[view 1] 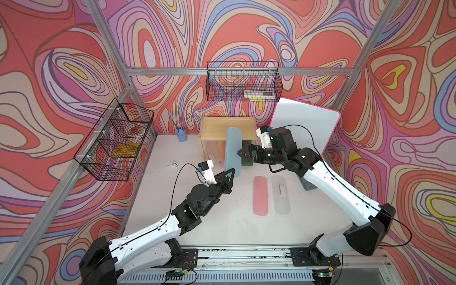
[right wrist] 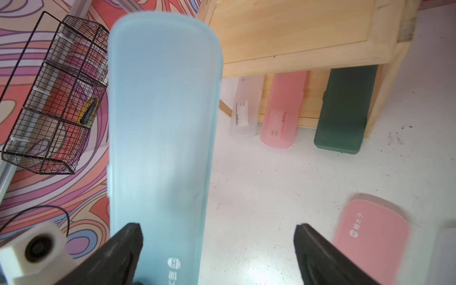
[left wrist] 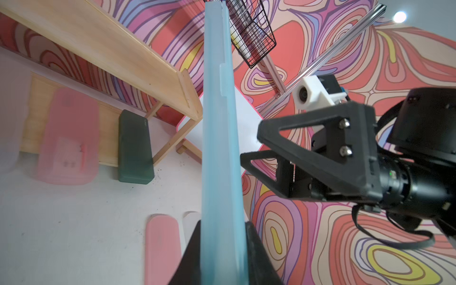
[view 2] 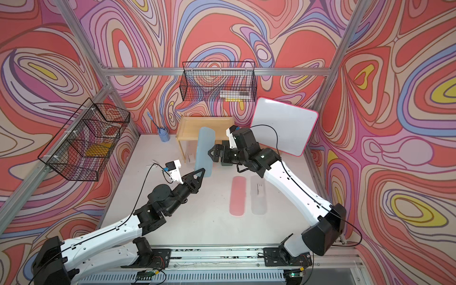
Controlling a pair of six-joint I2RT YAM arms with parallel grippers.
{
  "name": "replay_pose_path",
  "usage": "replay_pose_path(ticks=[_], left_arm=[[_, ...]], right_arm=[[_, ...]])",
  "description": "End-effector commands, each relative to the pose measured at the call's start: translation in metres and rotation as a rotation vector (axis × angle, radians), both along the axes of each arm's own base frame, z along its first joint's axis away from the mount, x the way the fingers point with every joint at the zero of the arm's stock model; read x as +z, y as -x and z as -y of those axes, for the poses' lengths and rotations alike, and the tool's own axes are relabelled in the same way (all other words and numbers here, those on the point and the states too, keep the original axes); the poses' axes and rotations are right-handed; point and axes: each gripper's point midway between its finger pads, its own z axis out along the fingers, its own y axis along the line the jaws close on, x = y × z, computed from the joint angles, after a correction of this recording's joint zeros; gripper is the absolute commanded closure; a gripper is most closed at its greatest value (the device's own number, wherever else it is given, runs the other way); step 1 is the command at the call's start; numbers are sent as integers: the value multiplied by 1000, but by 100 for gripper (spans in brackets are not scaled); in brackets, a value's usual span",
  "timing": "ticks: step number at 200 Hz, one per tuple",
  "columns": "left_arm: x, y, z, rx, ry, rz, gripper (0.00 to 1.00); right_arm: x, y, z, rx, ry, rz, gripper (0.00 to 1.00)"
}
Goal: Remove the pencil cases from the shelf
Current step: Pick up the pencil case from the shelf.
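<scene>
The teal pencil case's flat side [view 1: 233, 148] stands free in front of my right gripper's open fingers, so my left gripper should keep its hold on the pencil case's lower end [view 1: 236, 171] until those fingers close.
My left gripper [view 1: 232, 172] [left wrist: 223, 223] is shut on the lower end of a teal pencil case [view 1: 233, 150] [view 2: 204, 150] [right wrist: 160, 123], which stands upright in front of the light wooden shelf [view 1: 212, 125] [right wrist: 296, 29]. Close beside the case's flat face, my right gripper [view 1: 240, 151] [right wrist: 218, 227] is open and holds nothing. A translucent case [right wrist: 245, 108], a pink case [right wrist: 283, 111] and a dark green case [right wrist: 345, 111] lie in the lower tier and stick out at the front. Another pink case [view 1: 260, 196] and a translucent one [view 1: 280, 195] lie flat on the table.
A black wire basket [view 1: 243, 81] hangs on the back wall and another [view 1: 116, 140] on the left wall. A pink-rimmed whiteboard [view 1: 306, 123] leans at the back right. A blue pen cup [view 1: 181, 134] stands left of the shelf, near a white clip [view 1: 172, 165].
</scene>
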Motion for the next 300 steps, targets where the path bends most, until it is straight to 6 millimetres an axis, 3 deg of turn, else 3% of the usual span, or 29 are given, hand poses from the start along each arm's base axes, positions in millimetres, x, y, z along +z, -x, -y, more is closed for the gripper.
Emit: replay_pose_path(ticks=[1,23,25,28,58,112,179,232,253,260,282,294,300], left_arm=[[-17,3,-15,59,-98,-15,89],[-12,6,-19,65,-85,-7,89],[-24,7,-19,63,-106,-22,89],[-28,7,-20,64,-111,-26,89],[-26,9,-19,59,-108,-22,89],[-25,9,-18,57,-105,-20,89],[-32,11,-23,70,-97,-29,89],[-35,11,-25,74,-93,-33,89],[-36,11,-25,75,-92,-36,88],[-37,11,-25,74,-93,-36,87],[-39,12,-25,74,-97,-40,68],[-41,11,-27,84,-102,-46,46],[-42,11,-29,90,-106,-51,41]], right_arm=[[25,-4,-28,38,-87,40,2],[19,-4,-46,70,-76,23,2],[18,-3,-47,72,-77,21,2],[18,-4,-49,75,-77,20,2],[6,-4,-59,92,-77,-2,2],[-21,-9,-63,76,-39,-44,2],[-41,-3,-87,131,-77,-83,2],[-57,-2,-86,116,-67,-106,2],[-58,-3,-84,107,-59,-106,12],[-58,-3,-84,103,-59,-104,17],[-58,-4,-82,96,-53,-102,27],[-61,-4,-80,86,-42,-105,28],[-63,-4,-78,79,-34,-106,28]])
